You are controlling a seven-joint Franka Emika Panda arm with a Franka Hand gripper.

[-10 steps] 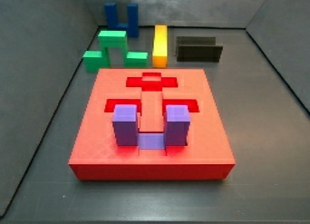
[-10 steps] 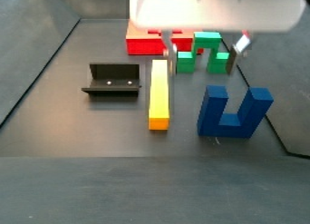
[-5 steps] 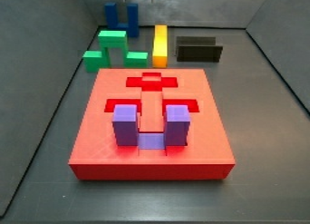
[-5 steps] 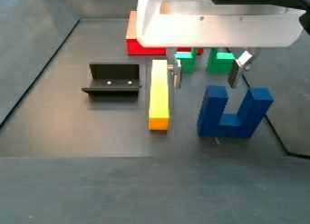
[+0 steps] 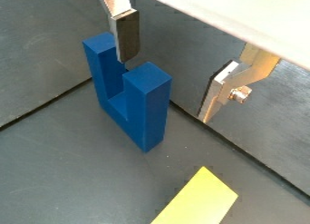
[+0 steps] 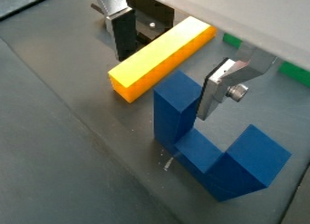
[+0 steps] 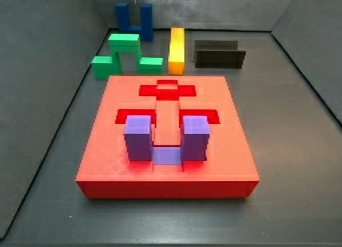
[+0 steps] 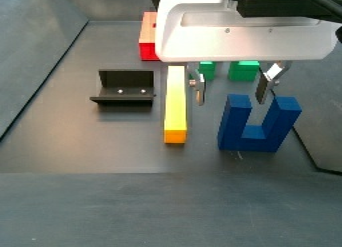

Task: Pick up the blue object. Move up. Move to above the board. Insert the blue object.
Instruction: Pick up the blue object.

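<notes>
My gripper will insert the blue object (image 7: 135,32), which will go down only to its base, because the purple block's base (image 7: 166,155) sits sunk and the block's prongs stick up.
The blue object (image 8: 258,123) stands upright on the dark floor, its two prongs up, and also shows in both wrist views (image 5: 127,87) (image 6: 206,146). My gripper (image 8: 234,86) hangs open just above it, with nothing held. One prong lies between the fingers, close to one finger (image 6: 224,87), and the other finger (image 6: 121,33) stands well apart. The gripper shows in both wrist views (image 5: 173,64) (image 6: 169,63). The red board (image 7: 107,161) lies flat at the other end with a purple U-shaped block (image 7: 167,143) seated in it. The gripper body hides most of the board (image 8: 147,46).
A yellow bar (image 8: 175,103) lies right beside the blue object. The black fixture (image 8: 123,88) stands beyond the bar. Green pieces (image 7: 127,53) sit between the board and the blue object. Grey walls ring the floor.
The gripper has come a little toward the blue object and lower, so its open fingers now straddle one prong. No piece has moved.
</notes>
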